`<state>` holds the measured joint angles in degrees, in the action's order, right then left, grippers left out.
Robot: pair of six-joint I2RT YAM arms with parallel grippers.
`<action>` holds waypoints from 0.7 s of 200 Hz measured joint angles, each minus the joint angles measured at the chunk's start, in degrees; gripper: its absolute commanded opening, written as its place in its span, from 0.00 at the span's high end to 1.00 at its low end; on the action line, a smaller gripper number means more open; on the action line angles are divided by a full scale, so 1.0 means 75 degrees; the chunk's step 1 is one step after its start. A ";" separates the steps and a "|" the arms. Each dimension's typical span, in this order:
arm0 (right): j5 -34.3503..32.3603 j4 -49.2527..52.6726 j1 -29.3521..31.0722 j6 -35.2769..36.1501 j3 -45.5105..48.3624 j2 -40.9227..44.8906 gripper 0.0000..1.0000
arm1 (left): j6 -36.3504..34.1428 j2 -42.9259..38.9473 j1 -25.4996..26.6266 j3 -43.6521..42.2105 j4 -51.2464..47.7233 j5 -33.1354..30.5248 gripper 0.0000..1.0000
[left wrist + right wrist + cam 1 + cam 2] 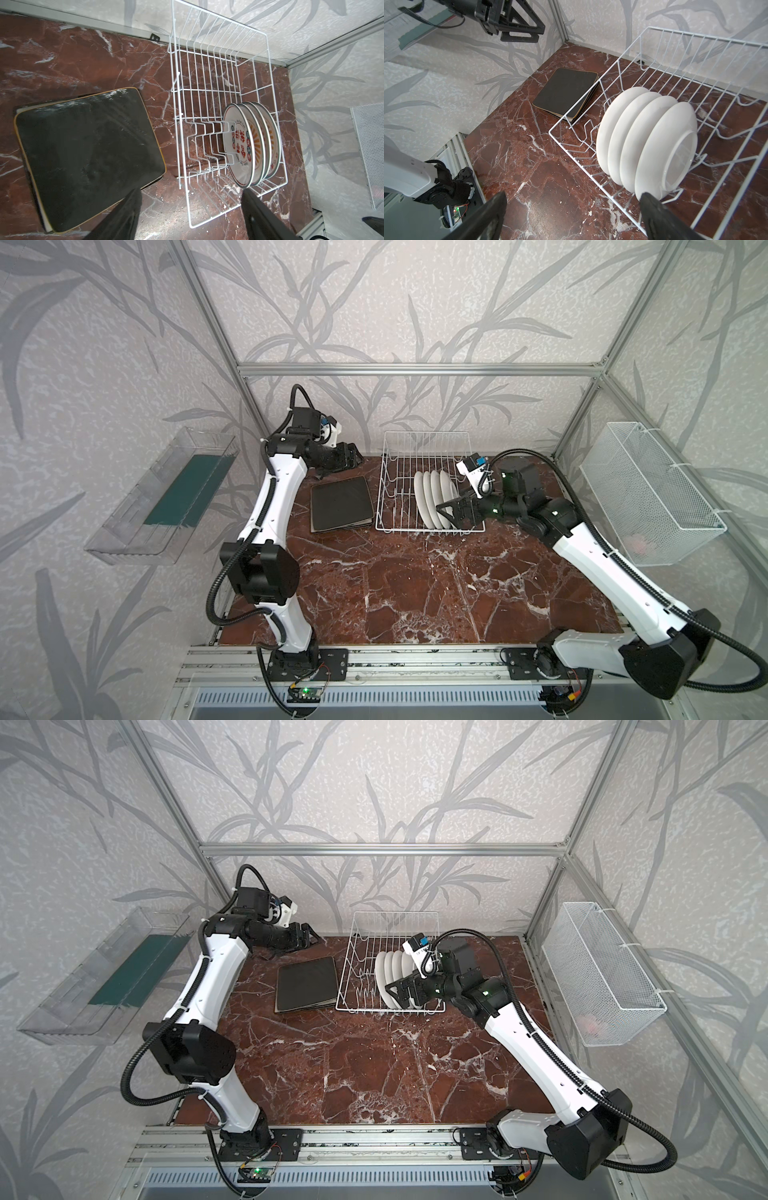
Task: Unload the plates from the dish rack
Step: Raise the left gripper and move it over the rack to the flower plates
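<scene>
Empty slots [397, 508] leave room for fingers next to the end round white plate. My left gripper should now go toward the plate's rim [417, 489] until its fingers are on both sides of it.
The white wire dish rack [428, 448] stands at the back of the table in both top views. Several round white plates [430, 497] stand upright in its front right slots, with printed faces [241, 143] and plain backs [643, 137]. A stack of square black plates [340, 504] lies flat on the table just left of the rack. My left gripper [358, 457] hovers behind that stack, open and holding nothing [190, 193]. My right gripper [444, 512] is open at the front right of the round plates. Its fingertips [652, 201] are well above the nearest plate's rim.
A clear plastic tray [162, 497] with a green pad hangs on the left wall. A white mesh basket [648, 493] hangs on the right wall. The marble tabletop [415, 585] stretches in front of the rack. Aluminium frame posts [577, 418] mark the back corners.
</scene>
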<state>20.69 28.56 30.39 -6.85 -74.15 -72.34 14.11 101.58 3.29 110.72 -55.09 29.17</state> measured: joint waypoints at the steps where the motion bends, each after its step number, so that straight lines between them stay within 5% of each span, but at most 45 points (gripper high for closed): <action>1: -0.0009 0.0000 0.0000 -0.0003 0.0006 0.0009 0.01 | 0.0009 -0.0012 0.0015 -0.0015 0.0006 0.0003 0.23; 140: -0.1303 0.0376 -0.0061 0.0673 0.0402 0.0606 0.01 | 0.0845 -0.0915 0.1941 -0.1833 0.0530 -0.0382 0.39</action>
<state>10.92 31.38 29.93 -1.80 -71.13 -67.79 20.45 94.72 17.85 96.97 -51.11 26.30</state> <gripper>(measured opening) 0.991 0.643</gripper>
